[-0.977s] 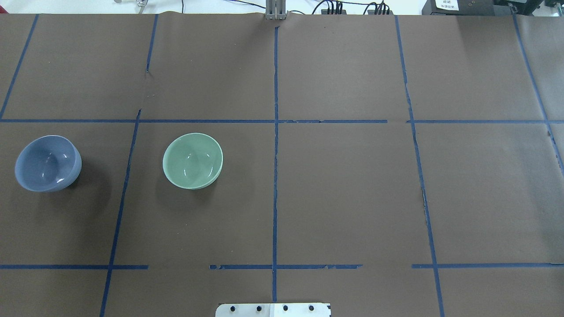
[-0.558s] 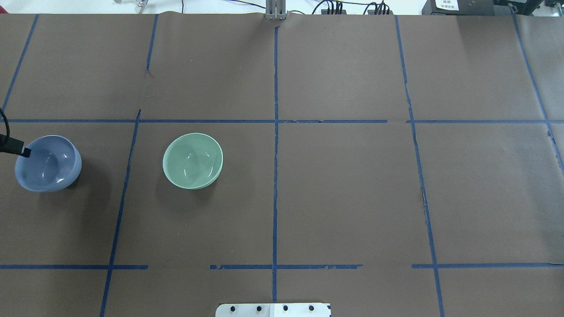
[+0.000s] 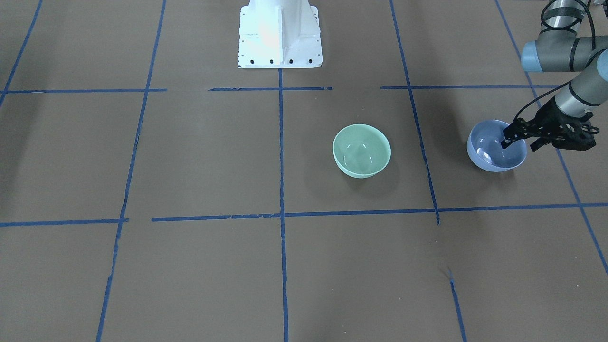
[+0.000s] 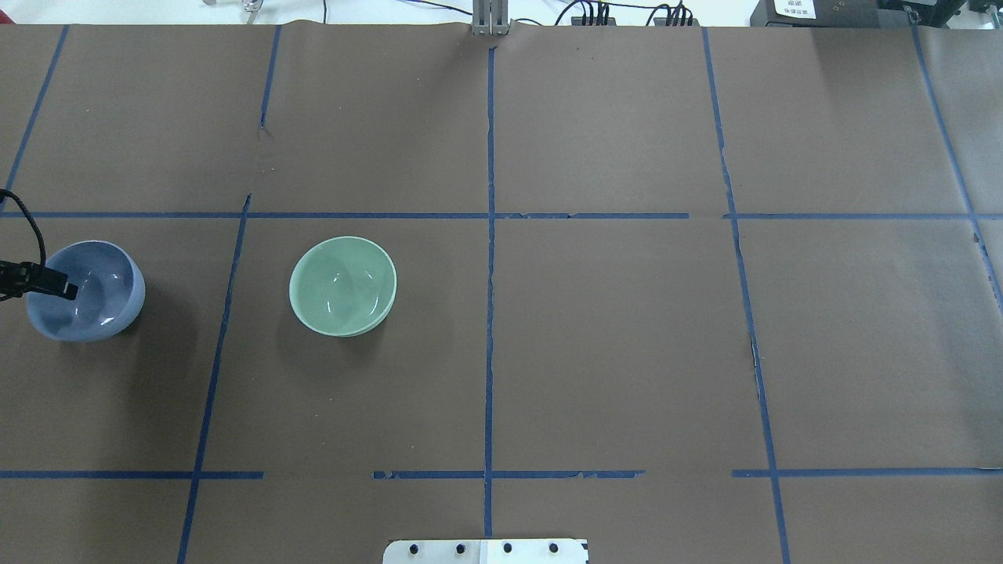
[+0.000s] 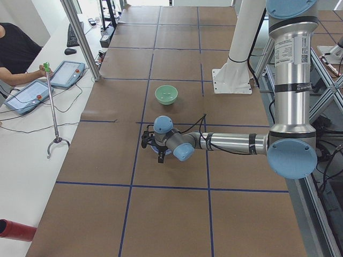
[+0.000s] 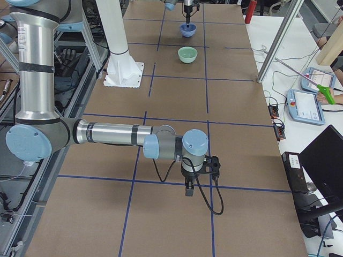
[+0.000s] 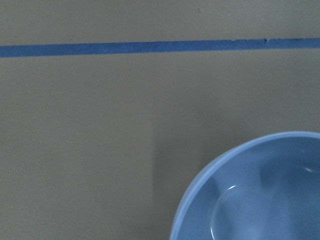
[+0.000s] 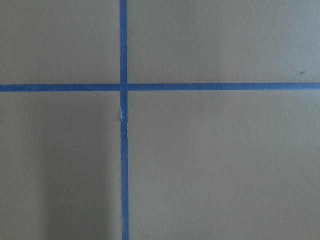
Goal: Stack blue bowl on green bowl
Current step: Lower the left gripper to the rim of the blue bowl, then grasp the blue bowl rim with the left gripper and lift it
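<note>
I expect the blue bowl [image 3: 491, 153] to sit deep inside the empty green bowl [image 3: 362, 151], with their rims almost level, when I lower it, because the two bowls flare about equally wide.
The blue bowl [image 4: 98, 301] stands upright on the brown table at the far left, and also shows in the front view [image 3: 489, 154] and the left wrist view [image 7: 260, 200]. The green bowl [image 4: 342, 286] stands upright to its right, apart from it [image 3: 362, 149]. My left gripper [image 3: 519, 144] is open and straddles the blue bowl's outer rim. One finger [image 4: 63, 288] is inside the bowl and the other is outside. My right gripper [image 6: 188, 187] hangs high over bare table far to the right. It is open.
Blue tape lines divide the brown table cover [image 4: 611, 337] into squares. The white robot base [image 3: 279, 35] stands at the middle of the near edge. Tablets and a grabber stick [image 5: 53, 107] lie on the white bench beyond the table.
My left gripper has come in from the left edge of the overhead view and lowered over the blue bowl's rim, one finger now inside. Neither bowl has moved.
</note>
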`<state>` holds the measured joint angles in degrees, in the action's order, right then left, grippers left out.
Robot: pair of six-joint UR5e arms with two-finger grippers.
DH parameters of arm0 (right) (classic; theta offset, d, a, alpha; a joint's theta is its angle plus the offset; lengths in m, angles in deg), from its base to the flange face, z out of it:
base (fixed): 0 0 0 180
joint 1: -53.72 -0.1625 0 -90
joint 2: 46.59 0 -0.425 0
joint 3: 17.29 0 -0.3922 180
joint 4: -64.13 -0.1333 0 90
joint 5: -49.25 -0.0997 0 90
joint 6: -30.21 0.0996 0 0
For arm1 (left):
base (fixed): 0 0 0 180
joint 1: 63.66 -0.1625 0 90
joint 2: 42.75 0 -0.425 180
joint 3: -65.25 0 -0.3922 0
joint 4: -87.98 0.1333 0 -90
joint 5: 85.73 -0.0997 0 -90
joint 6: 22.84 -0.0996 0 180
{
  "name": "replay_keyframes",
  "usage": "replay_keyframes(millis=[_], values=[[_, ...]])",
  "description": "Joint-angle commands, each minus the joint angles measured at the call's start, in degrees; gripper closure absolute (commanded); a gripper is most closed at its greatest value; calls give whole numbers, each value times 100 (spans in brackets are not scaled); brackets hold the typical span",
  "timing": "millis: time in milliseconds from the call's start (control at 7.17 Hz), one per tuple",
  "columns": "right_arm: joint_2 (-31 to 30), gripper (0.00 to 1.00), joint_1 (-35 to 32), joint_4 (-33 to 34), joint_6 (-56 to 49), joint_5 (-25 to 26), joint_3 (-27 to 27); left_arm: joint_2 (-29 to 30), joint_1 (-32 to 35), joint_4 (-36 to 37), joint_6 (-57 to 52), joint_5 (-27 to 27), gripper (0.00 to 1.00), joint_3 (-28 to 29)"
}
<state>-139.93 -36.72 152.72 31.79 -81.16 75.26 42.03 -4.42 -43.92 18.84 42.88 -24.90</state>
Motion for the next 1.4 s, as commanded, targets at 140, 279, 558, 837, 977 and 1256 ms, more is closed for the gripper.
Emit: replay_keyframes(millis=[140,279,558,837,977,1256], values=[[0,0,0,0,0,7,0,-32,25,-20,-45,24,100,-54],[0,0,0,9,0,7,0,-67,51,50,-45,59,100,-229],[0,0,0,9,0,7,0,-198,183,304,-80,784,100,-728],[0,0,0,0,0,7,0,-191,657,2435,-943,956,100,-1998],[0,0,0,0,0,-2,0,79,1032,3999,-1586,869,100,-2676],[0,0,0,9,0,7,0,1281,1790,5712,-1707,859,100,-3110]])
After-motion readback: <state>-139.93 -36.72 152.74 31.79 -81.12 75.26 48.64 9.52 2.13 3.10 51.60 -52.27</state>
